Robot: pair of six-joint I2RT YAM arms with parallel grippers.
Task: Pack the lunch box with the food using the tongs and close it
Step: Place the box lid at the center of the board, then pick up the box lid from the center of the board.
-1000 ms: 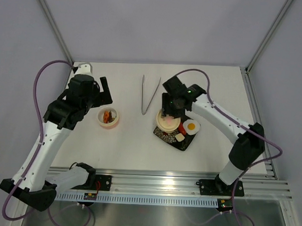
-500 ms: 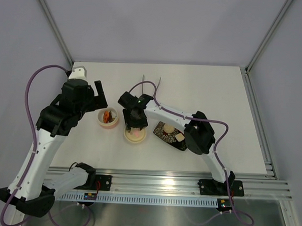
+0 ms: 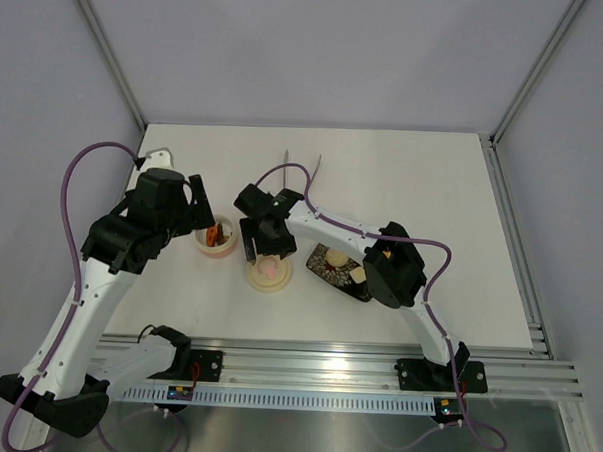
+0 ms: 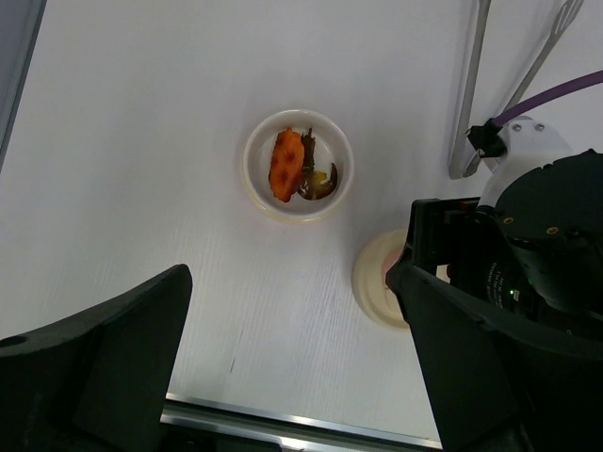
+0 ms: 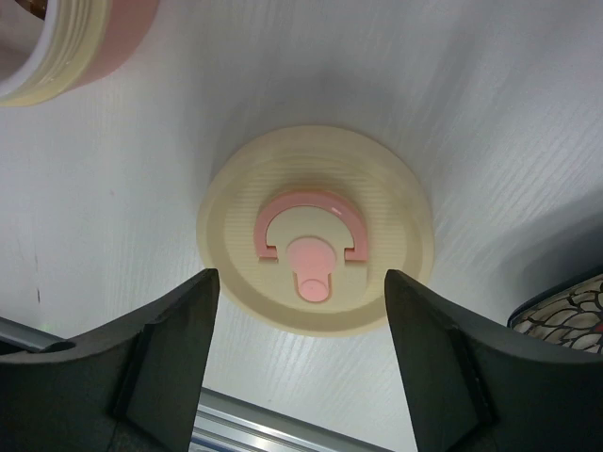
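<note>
The robot's right gripper is hovering over the lid [image 3: 269,274], but the tub [image 3: 216,237] stands by the left gripper, so the robot should back away and take the lid with its left gripper.
The lunch box tub [image 4: 298,165] stands open on the table, with an orange carrot [image 4: 285,164] and brown bits [image 4: 316,179] inside. Its round lid [image 5: 316,229], pink mark up, lies flat on the table to the right of the tub [image 3: 219,242]. My right gripper [image 5: 301,358] hovers just above the lid [image 3: 268,273], open, with its fingers apart from the rim. My left gripper [image 4: 292,377] is open and empty, above the table beside the tub. The tongs [image 4: 471,94] lie farther back, partly hidden under the right arm. More food [image 3: 357,275] sits on the black plate [image 3: 329,272].
The right arm's elbow [image 3: 392,265] hangs over the right part of the plate. The metal rail [image 3: 326,362] runs along the near table edge, close in front of the lid. The corner of the plate [image 5: 565,306] shows to the right of the lid.
The right arm carried the lid from over the plate to the table beside the tub, then opened its jaws and let it go. The left arm shifted slightly.
</note>
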